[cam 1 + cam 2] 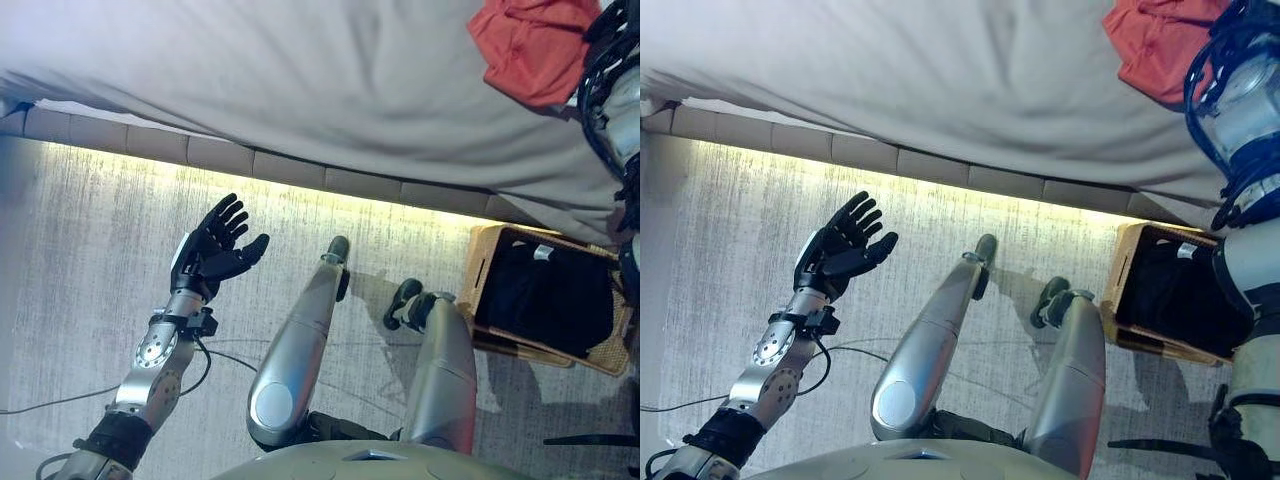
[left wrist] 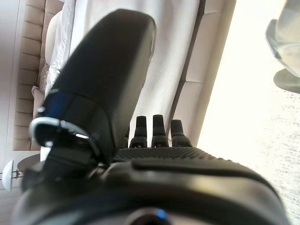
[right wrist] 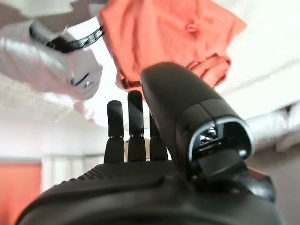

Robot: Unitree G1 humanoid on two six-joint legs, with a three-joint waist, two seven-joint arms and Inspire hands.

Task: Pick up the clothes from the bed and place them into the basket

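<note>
I expect the orange-red garment (image 1: pixel 532 50) to come off alone when I lift it, leaving the white garment behind, since the orange-red garment's edge (image 3: pixel 112 54) between them lies loose.
An orange-red garment (image 1: pixel 535 45) lies crumpled on the grey-sheeted bed (image 1: pixel 300 80) at the far right. In the right wrist view my right hand (image 3: pixel 140 187) is open with straight fingers, held short of the orange-red garment (image 3: pixel 173 33) and apart from it. A white garment with a black strap (image 3: pixel 65 61) lies beside it. A wooden basket (image 1: pixel 482 270) stands on the floor at the right, below the bed's edge, with dark clothes (image 1: pixel 550 295) inside. My left hand (image 1: pixel 215 250) is open and empty, raised over the floor at the left.
The bed's padded base (image 1: pixel 250 165) runs across the view with a lit strip under it. Pale carpet (image 1: pixel 80 270) covers the floor between the bed and me. Pillows and a headboard (image 2: pixel 33 70) show past my left hand.
</note>
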